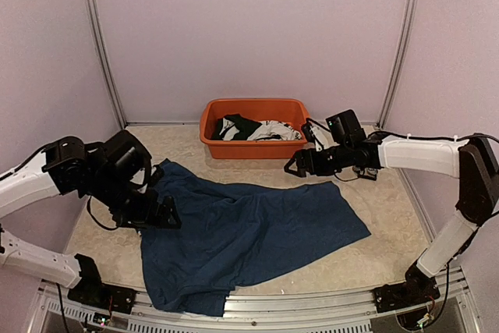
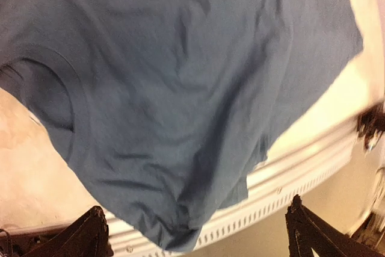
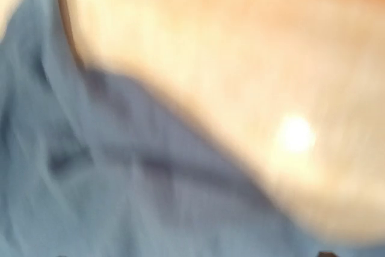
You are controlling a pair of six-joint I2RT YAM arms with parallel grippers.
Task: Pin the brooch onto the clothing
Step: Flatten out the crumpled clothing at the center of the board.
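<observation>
My right gripper will make the limp navy T-shirt bunch into folds at its far edge (image 1: 304, 188) when pulling it toward the front bar, because loose creases (image 1: 251, 220) run across the T-shirt.
The clothing, a dark navy T-shirt (image 1: 249, 232), lies crumpled across the middle of the table, with its lower hem reaching the front rail. My left gripper (image 1: 160, 216) hovers at the shirt's left edge. In the left wrist view the left gripper (image 2: 195, 203) is open. Its dark fingers (image 2: 90, 236) stand far apart and nothing is between them, and the shirt (image 2: 174, 88) lies on the table beyond. My right gripper (image 1: 299, 163) is just off the shirt's far right corner, in front of the tub, and looks open and empty. The right wrist view is blurred and shows only the shirt (image 3: 120, 197), the table and a strip of the tub. The brooch is out of view.
An orange tub (image 1: 253, 148) stands at the back centre with black and white garments (image 1: 249, 128) in it. A perforated metal rail (image 1: 296, 306) runs along the near table edge. Metal posts and pale walls enclose the table on the left, back and right.
</observation>
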